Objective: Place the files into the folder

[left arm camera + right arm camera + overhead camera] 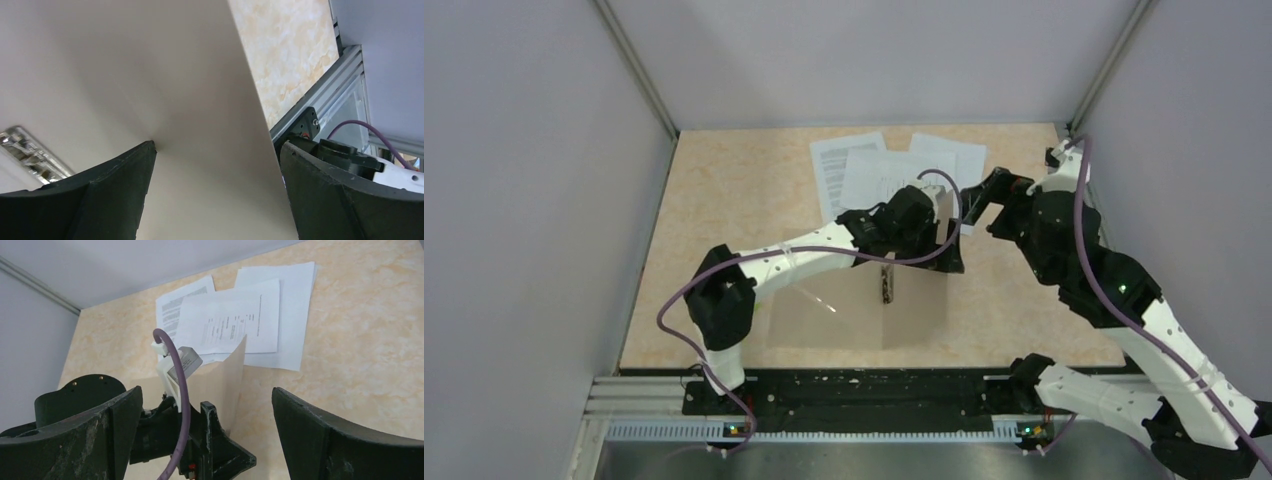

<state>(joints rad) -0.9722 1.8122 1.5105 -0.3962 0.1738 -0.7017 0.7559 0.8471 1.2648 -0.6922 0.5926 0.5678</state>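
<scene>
Next, I pull my left gripper back before my right gripper goes to the metal clip (pixel 887 285), because my left gripper reaches across the open folder (pixel 918 310) and blocks my right gripper.
The tan folder (pixel 824 315) lies open on the table's near middle, its metal clip (pixel 887 283) at the spine. Its right cover (pixel 227 375) is tilted up against my left gripper (pixel 944 250). In the left wrist view the cover's inner face (pixel 165 75) fills the frame, one open fingertip (pixel 142 155) touches it, and the clip (pixel 30 155) shows at left. The files (pixel 894 170), a few white printed sheets, lie overlapping at the back, also in the right wrist view (pixel 240 320). My right gripper (pixel 979 200) hovers open and empty above their right side, beside the left gripper.
Grey walls enclose the table on the left, back and right. An aluminium rail (pixel 330 85) runs along the near edge. The left arm's purple cable (pixel 180 405) loops up between my right gripper's fingers (pixel 325 435) in the right wrist view.
</scene>
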